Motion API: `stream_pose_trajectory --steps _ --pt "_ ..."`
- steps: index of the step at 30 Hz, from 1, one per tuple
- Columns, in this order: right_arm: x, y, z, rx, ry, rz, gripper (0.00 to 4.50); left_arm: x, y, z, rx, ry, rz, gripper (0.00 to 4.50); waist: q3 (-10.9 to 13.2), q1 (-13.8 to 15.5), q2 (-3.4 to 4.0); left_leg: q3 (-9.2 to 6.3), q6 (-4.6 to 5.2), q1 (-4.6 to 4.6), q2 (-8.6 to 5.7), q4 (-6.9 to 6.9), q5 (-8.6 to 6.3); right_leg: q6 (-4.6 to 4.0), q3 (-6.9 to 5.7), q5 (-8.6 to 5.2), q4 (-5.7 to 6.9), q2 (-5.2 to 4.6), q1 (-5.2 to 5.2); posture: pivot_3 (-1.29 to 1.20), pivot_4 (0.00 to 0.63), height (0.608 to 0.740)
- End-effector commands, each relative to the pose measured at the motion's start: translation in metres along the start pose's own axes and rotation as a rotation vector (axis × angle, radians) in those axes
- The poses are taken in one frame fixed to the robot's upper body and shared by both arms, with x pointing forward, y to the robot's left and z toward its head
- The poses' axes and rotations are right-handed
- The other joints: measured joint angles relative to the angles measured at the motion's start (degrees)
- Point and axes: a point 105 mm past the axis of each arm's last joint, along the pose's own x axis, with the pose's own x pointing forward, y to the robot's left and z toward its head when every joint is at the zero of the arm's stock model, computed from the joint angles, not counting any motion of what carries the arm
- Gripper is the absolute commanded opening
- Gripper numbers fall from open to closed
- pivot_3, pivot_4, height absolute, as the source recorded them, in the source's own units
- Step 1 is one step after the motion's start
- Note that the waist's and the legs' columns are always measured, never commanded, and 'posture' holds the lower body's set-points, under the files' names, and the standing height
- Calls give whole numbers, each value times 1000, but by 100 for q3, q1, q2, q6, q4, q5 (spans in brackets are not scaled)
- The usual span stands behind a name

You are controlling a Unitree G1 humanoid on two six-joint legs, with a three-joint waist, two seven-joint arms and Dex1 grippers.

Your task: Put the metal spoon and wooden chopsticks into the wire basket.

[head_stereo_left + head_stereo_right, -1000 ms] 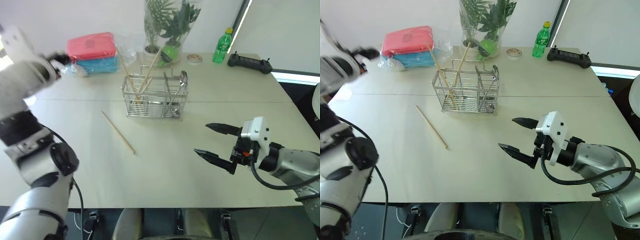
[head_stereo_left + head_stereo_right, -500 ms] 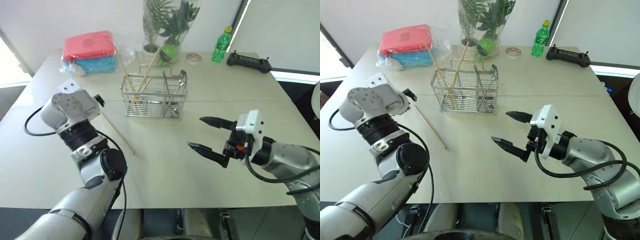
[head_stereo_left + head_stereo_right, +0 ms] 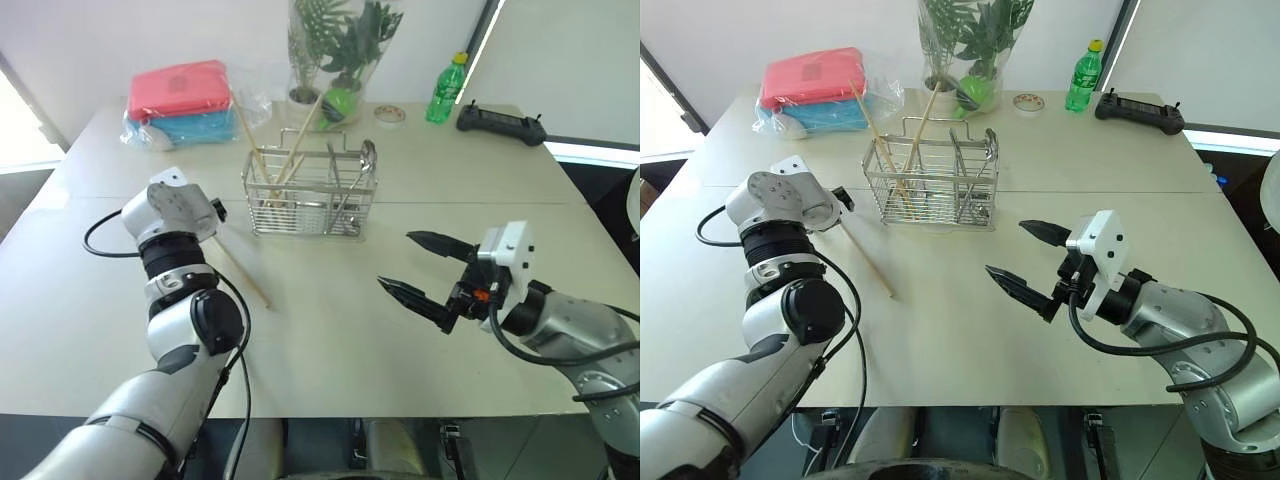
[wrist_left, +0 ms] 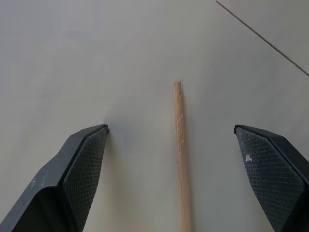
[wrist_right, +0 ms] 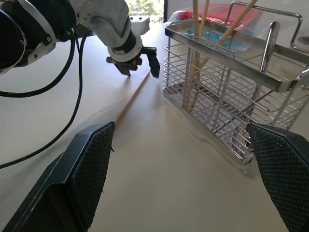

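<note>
My gripper will let go of the loose chopstick [image 3: 243,273] inside, and it will tip and lean beside the others, because the chopsticks in the wire basket [image 3: 300,140] lean out above the basket's rim.
The wire basket [image 3: 308,196] stands at the table's middle back. The metal spoon [image 3: 366,158] stands in its right end, and several wooden chopsticks [image 3: 300,140] lean out of its left part. One more chopstick [image 3: 246,280] lies flat on the table, left of and in front of the basket. My left gripper [image 5: 143,66] is open and points down at this stick's far end, one finger on each side; the stick [image 4: 179,159] runs between its fingers [image 4: 82,166] without touching them. My right gripper [image 3: 425,270] hovers open and empty to the right, in front of the basket.
A potted plant [image 3: 335,60] and red and blue packs [image 3: 182,100] sit behind the basket. A green bottle [image 3: 445,92], a small tin [image 3: 391,116] and a black controller [image 3: 500,126] stand at the back right. A seam crosses the table [image 3: 480,204].
My left arm has swung down from the upper left to the lying chopstick's far end, fingers still open. The right gripper has stayed about where it was.
</note>
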Motion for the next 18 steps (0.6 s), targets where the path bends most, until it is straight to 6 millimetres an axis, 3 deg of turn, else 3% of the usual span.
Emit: stream_pose_trajectory --steps 1,2,8,9,18 --pt "-3 2 11 -25 -42 -13 4500 6 -3 0 9 -16 9 3855 -4 0 7 0 0 3 0 0 0 6 0 -4 1 0 1 0 150 703" --pt "-4 1 12 -23 -44 -18 4500 8 -2 -3 -1 -2 15 3522 -6 0 12 0 0 6 0 0 0 6 0 -4 1 0 3 0 150 703" --pt "-7 -1 15 -18 -48 -32 4500 13 -3 -11 -47 34 17 378 -12 19 24 0 -1 26 0 2 0 -8 -1 -14 -1 -3 28 0 150 703" --pt "-7 -1 15 -16 -50 -33 4500 12 -4 -11 -52 37 13 42 -12 20 24 0 -1 25 0 2 0 -8 -1 -14 -1 -3 28 0 150 703" --pt "-5 -2 17 -13 -50 -23 4500 9 -1 -3 -106 30 -12 42 -14 16 29 0 -1 23 -1 1 0 0 -2 -10 -3 -4 27 0 150 703"
